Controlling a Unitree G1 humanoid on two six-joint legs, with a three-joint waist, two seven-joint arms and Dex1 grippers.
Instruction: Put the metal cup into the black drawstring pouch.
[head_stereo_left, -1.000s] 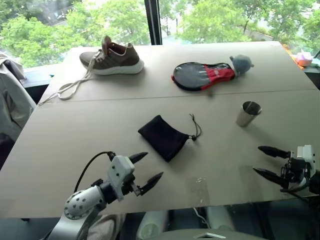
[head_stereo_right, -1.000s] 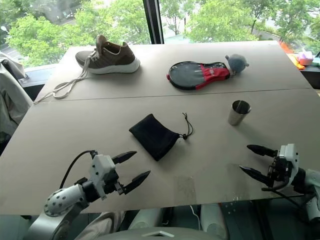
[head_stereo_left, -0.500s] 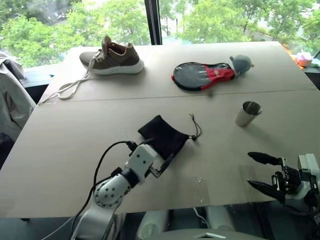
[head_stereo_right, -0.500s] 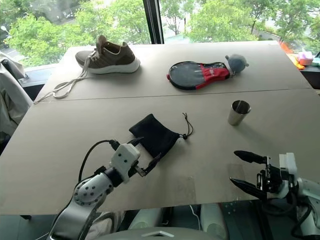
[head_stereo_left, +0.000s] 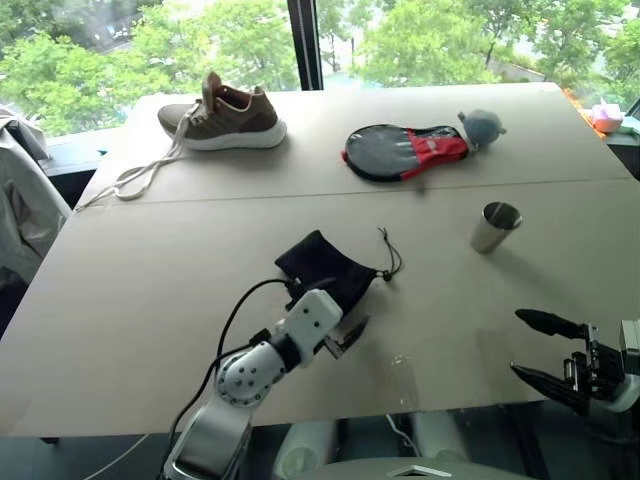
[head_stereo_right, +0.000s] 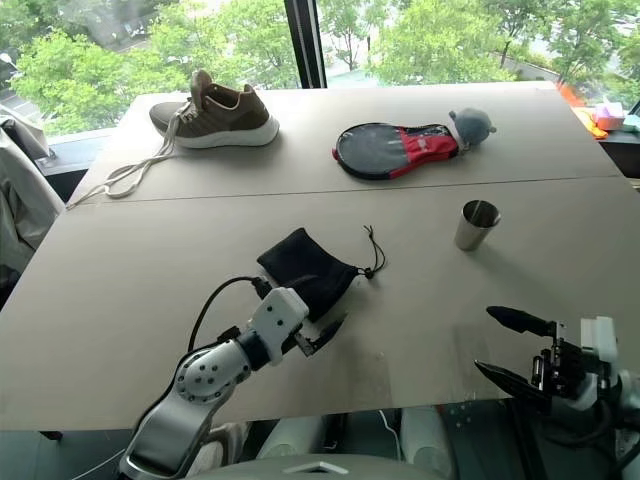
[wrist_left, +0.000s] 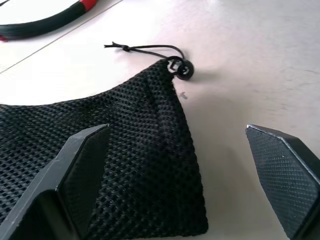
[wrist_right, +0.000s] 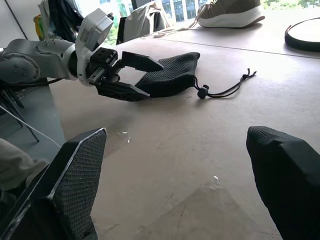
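Observation:
My gripper will make the black drawstring pouch (head_stereo_left: 323, 267) round out and hide the metal cup (head_stereo_left: 495, 228) when it pushes the cup in, because the pouch is longer than the cup.
The metal cup (head_stereo_left: 495, 227) stands upright on the table (head_stereo_left: 140, 280), right of centre. The black drawstring pouch (head_stereo_left: 325, 265) lies flat mid-table, its cord (head_stereo_left: 388, 252) trailing toward the cup. My left gripper (head_stereo_left: 340, 312) is open at the pouch's near edge. In the left wrist view one finger (wrist_left: 75, 175) is over the mesh fabric (wrist_left: 115, 155) and the other finger (wrist_left: 285, 175) is over bare table. My right gripper (head_stereo_left: 518, 343) is open and empty near the front right edge, well short of the cup. The right wrist view shows the left gripper (wrist_right: 152, 80) against the pouch (wrist_right: 172, 75).
A brown shoe (head_stereo_left: 225, 115) with loose laces lies at the far left. A black-and-red paddle case (head_stereo_left: 405, 150) and a grey ball (head_stereo_left: 482, 125) lie at the far middle. A jacket (head_stereo_left: 20, 200) hangs off the table's left side. Bare tabletop separates pouch and cup.
My left gripper has moved forward and to the right, from the near edge of the table up to the pouch. The right gripper has drawn back slightly toward the front edge.

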